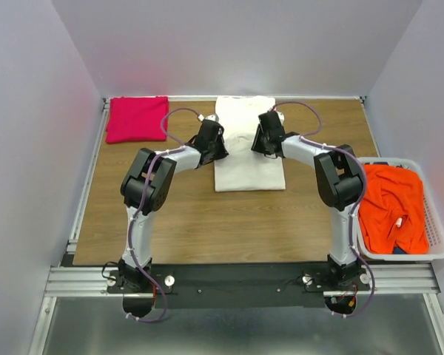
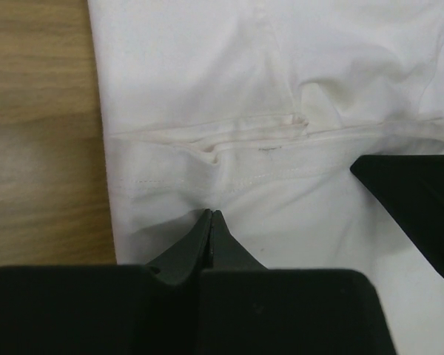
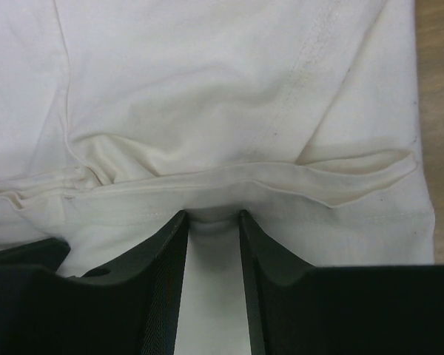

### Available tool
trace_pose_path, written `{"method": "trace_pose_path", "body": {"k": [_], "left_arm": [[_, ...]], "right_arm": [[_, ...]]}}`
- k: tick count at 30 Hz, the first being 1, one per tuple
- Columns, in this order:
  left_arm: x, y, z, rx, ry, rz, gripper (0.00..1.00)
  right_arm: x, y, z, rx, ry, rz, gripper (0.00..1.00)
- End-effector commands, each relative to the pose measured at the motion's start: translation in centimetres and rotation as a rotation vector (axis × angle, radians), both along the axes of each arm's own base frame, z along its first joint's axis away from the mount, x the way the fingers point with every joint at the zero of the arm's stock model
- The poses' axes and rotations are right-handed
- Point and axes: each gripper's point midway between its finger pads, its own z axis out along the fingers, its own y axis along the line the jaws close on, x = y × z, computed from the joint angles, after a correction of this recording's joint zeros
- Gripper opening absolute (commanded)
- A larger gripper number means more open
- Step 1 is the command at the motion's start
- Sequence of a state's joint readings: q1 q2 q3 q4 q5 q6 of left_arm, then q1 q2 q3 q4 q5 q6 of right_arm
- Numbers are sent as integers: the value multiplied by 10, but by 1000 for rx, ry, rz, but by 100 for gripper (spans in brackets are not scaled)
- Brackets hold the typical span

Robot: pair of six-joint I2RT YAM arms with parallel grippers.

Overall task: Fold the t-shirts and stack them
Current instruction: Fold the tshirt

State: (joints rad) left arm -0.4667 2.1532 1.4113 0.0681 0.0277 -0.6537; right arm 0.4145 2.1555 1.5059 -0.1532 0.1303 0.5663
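The cream-white t-shirt's far end (image 1: 245, 99) is at the table's back rail, so the robot's left gripper and right gripper should pull the hem toward the robot before folding.
The cream-white t-shirt (image 1: 249, 168) lies partly folded at the back middle of the table, with a cross fold and hem (image 2: 259, 137) running over it. My left gripper (image 1: 220, 148) rests on its left part; in the left wrist view the left gripper (image 2: 211, 214) is shut, tips pressed on the cloth, no fabric visibly between them. My right gripper (image 1: 261, 143) is on the shirt's right part; in the right wrist view the right gripper (image 3: 212, 217) stands partly open, tips at the fold's edge (image 3: 229, 181) with a small ridge of cloth between them. The magenta-pink t-shirt (image 1: 136, 117) lies folded at the back left. The orange-red t-shirt (image 1: 391, 207) is crumpled in the basket.
A white plastic laundry basket (image 1: 403, 256) sits at the table's right edge beside the right arm. Bare wooden tabletop (image 1: 229, 222) lies in front of the white shirt. Grey walls close in the back and both sides. One right finger (image 2: 418, 207) shows in the left wrist view.
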Motion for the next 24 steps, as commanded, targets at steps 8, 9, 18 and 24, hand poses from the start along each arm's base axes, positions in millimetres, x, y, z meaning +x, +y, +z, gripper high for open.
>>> {"method": "trace_pose_path", "body": {"k": [8,9,18,24], "left_arm": [[-82,44,-10,26,74,69,0],[-95,51,-18,36,96,74,0],[-158,68,-13,12,90,60,0],[-168,70,1,-16,60,50,0]], "right_arm": [[-123,3,-44,-15,237,26,41],[-130,11,-35,3,224,38,41],[-196,35,-31,29,226,139,41],[-204,21,-20,1,181,131,43]]}}
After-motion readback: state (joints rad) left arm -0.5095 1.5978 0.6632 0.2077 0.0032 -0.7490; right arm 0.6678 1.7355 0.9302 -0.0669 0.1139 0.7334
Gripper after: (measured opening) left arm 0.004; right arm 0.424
